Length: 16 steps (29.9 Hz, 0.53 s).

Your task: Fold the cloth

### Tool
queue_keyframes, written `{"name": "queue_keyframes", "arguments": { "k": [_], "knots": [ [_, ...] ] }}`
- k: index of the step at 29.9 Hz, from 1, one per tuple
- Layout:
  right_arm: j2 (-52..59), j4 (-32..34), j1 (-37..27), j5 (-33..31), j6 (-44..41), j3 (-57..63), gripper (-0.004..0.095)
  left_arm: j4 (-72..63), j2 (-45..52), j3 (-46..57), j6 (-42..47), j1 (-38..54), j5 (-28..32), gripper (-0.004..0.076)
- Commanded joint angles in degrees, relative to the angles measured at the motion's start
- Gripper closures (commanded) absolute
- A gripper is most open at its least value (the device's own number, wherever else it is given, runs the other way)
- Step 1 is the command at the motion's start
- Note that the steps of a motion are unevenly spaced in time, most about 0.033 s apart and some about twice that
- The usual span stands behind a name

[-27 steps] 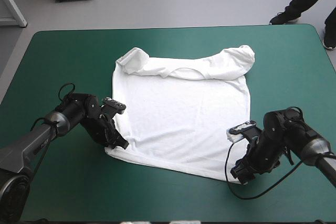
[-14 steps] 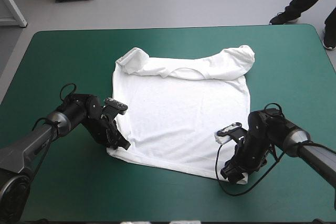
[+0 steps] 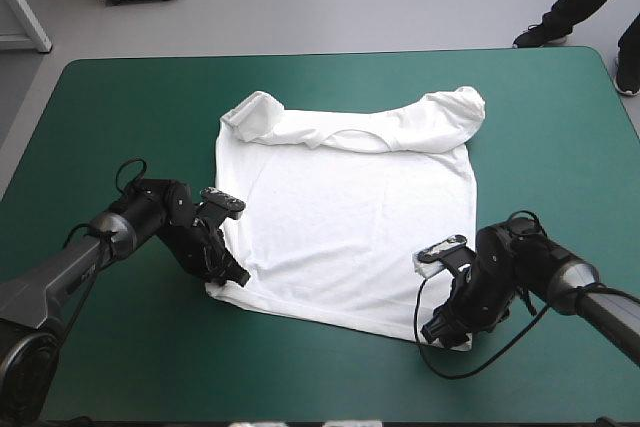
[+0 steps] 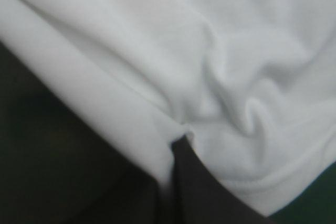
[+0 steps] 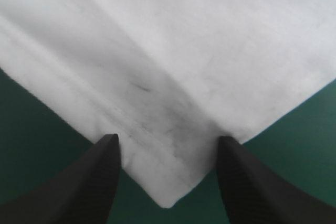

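I expect the white T-shirt (image 3: pixel 345 217) to fall open with its sleeves dangling when I lift its hem, because its collar end lies in a loose, rumpled fold (image 3: pixel 350 131).
The white T-shirt (image 3: pixel 345 217) lies spread flat mid-table, collar at the far side and both sleeves folded in. My left gripper (image 3: pixel 228 277) sits at its near-left hem corner. In the left wrist view the black fingers (image 4: pixel 181 142) meet in a point with the T-shirt (image 4: pixel 210 51) bunched in wrinkles around them. My right gripper (image 3: pixel 443 332) is low at the near-right hem corner. In the right wrist view it (image 5: pixel 168 140) stands open, and the T-shirt (image 5: pixel 184 51) corner (image 5: pixel 167 200) lies on the cover between the two fingers.
The teal-green cover (image 3: pixel 120 107) shows in wide bands to the left, right and near side of the T-shirt. The far edge of the table runs a short way beyond the collar.
My right gripper has come down to straddle the near-right hem corner. The left gripper has only shifted slightly at the near-left corner.
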<state>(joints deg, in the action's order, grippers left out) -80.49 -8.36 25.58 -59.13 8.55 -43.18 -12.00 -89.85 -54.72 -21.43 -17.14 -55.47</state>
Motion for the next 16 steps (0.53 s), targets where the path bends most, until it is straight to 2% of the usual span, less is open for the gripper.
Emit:
{"name": "queue_keyframes", "arguments": {
  "k": [1,6,9,12,16],
  "knots": [
    [-2.5,11.6,-0.5,5.6,-1.9,7.0,0.0345,-1.6,2.0,-1.9,-0.1,-0.5,-0.9,0.0733],
    [-2.5,12.4,-0.5,8.0,-3.2,8.7,0.0345,0.0,3.0,-1.9,-0.1,-0.5,-1.3,0.0733],
    [-2.5,13.3,-0.5,9.4,-3.7,8.7,0.0384,0.0,3.7,-1.9,-0.1,-0.5,-1.4,0.0733],
    [-2.5,14.9,-0.5,9.9,-4.1,8.7,0.051,0.0,4.2,-1.9,-0.1,-0.5,-1.7,0.0733],
    [-2.5,16.1,-0.5,11.8,-3.9,8.7,0.0771,0.0,4.9,-1.9,-0.1,-0.5,-1.7,0.0733]
  ]
}}
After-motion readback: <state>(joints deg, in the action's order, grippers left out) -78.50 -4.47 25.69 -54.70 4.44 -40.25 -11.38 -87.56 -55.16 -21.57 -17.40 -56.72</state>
